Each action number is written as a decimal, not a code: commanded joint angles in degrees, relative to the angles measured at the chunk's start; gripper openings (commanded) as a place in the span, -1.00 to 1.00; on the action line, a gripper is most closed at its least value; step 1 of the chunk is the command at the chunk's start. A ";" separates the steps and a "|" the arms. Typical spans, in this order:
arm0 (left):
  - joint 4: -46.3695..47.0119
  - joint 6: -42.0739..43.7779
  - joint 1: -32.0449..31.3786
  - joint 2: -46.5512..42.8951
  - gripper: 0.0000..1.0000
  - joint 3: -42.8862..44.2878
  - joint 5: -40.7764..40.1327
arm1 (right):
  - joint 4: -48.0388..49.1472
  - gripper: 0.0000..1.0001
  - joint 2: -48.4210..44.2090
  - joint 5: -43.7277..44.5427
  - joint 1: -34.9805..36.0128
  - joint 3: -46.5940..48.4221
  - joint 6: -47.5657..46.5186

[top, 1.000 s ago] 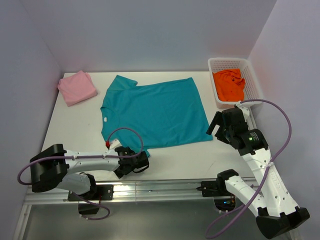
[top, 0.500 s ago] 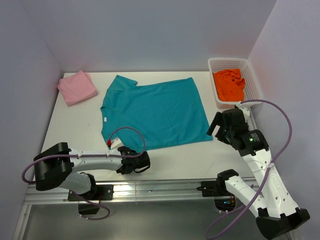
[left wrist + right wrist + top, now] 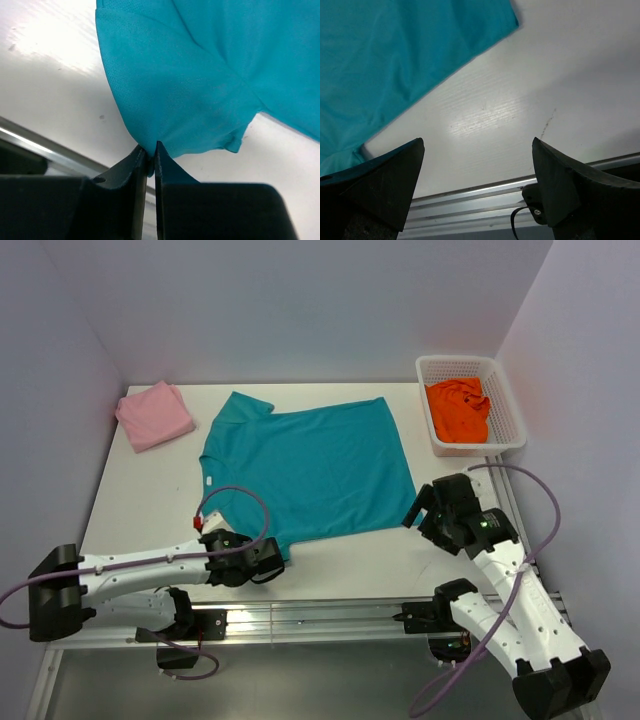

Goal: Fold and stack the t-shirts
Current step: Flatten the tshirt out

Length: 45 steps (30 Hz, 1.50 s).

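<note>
My right gripper keeps going to the t-shirt's near hem corner (image 3: pixel 513 25) and closes there, because that corner lies free and my left gripper has the teal sleeve (image 3: pixel 162 132).
The teal t-shirt (image 3: pixel 310 465) lies spread flat in the middle of the table, collar to the left. My left gripper (image 3: pixel 272 558) sits at its near left sleeve. In the left wrist view the jaws are shut (image 3: pixel 151 150) on a pinch of that teal sleeve (image 3: pixel 200 75). My right gripper (image 3: pixel 418 508) hovers open just off the shirt's near right hem corner (image 3: pixel 395 60), with bare table between its fingers (image 3: pixel 477 142). A folded pale pink t-shirt (image 3: pixel 153 415) rests at the far left. The orange t-shirt (image 3: pixel 458 410) lies crumpled in the basket.
A white mesh basket (image 3: pixel 470 362) stands at the far right corner of the table. The table's metal front rail (image 3: pixel 485 192) runs just below both grippers. Grey walls close in the left, back and right sides.
My left gripper has closed on the teal sleeve, and its arm has swung higher and to the left. The right gripper has moved down and left toward the hem corner, still open.
</note>
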 commanded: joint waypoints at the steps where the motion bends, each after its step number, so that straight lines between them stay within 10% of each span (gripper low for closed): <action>1: -7.46 -3.00 -0.16 -4.22 -0.71 0.54 -0.40 | 5.05 0.90 0.90 -5.16 0.27 -5.62 5.24; 24: -11.34 -1.69 -0.16 -11.61 -0.72 -2.45 1.45 | 24.65 0.69 21.54 1.60 0.80 -14.17 8.15; 32: -12.31 -1.60 -0.16 -12.13 -0.72 -2.19 1.27 | 28.70 0.16 26.73 2.48 0.89 -14.69 8.15; 37: -13.45 -2.30 -0.16 -13.45 -0.72 -2.80 1.36 | 29.94 -0.97 28.93 2.31 0.89 -16.10 8.24; 45: -14.59 -2.48 -0.16 -14.86 -0.75 -2.98 1.62 | 26.16 -1.00 26.05 1.96 0.89 -15.66 7.71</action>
